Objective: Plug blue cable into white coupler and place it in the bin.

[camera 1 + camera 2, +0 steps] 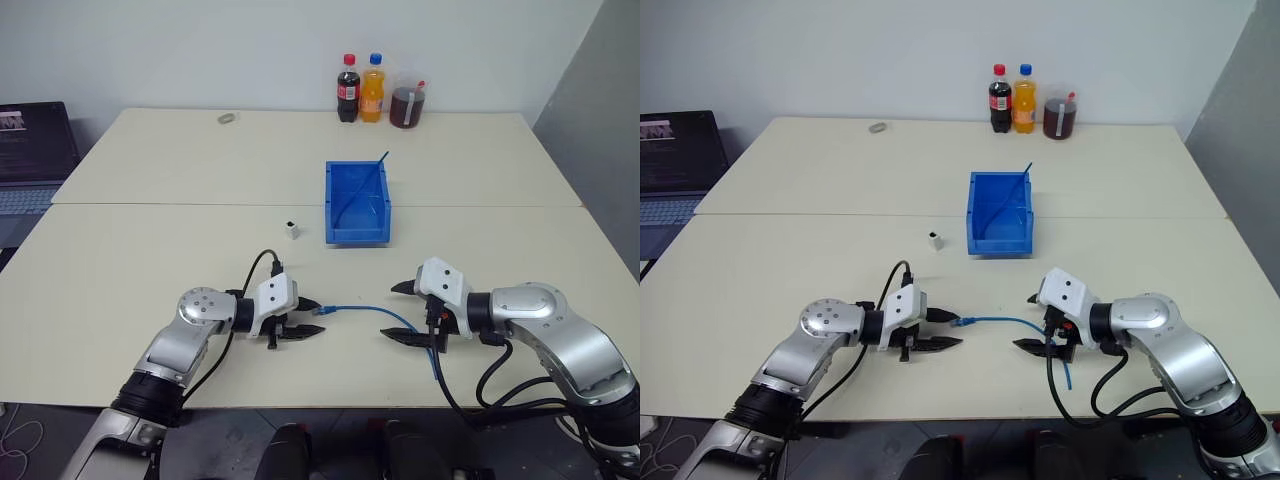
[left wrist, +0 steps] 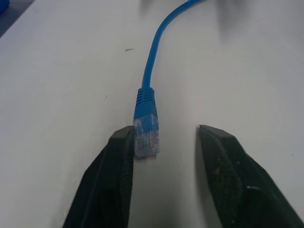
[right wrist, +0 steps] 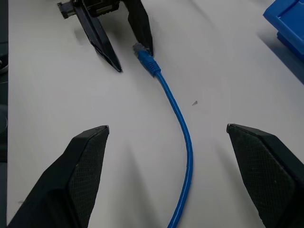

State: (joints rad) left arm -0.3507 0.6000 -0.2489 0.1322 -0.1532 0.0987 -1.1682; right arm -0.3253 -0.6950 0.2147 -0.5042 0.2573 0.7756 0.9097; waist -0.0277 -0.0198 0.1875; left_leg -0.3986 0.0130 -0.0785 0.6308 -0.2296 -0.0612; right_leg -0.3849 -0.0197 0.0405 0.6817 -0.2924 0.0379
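Note:
The short blue cable rests in one smooth bow (image 1: 404, 320), and its tail (image 1: 435, 370) should keep its arch in the air when the robot picks the cable up by its plug.
The blue cable (image 1: 365, 309) lies on the table between my two grippers, its plug (image 2: 146, 135) toward the left one. My left gripper (image 1: 314, 318) is open, the plug between its fingers and touching one finger (image 2: 118, 156), with a gap to the other. My right gripper (image 1: 390, 312) is wide open over the cable's other stretch (image 3: 183, 128), which runs between its fingers untouched. The white coupler (image 1: 291, 229) stands farther out on the table, just left of the bin (image 1: 356, 237), a blue tray past both grippers.
A thin dark-blue rod (image 1: 375, 170) leans inside the bin. Two bottles (image 1: 360, 88) and a jar (image 1: 408, 105) stand at the table's far edge, with a small ring (image 1: 227, 118) to their left. A laptop (image 1: 35, 150) sits off to the far left.

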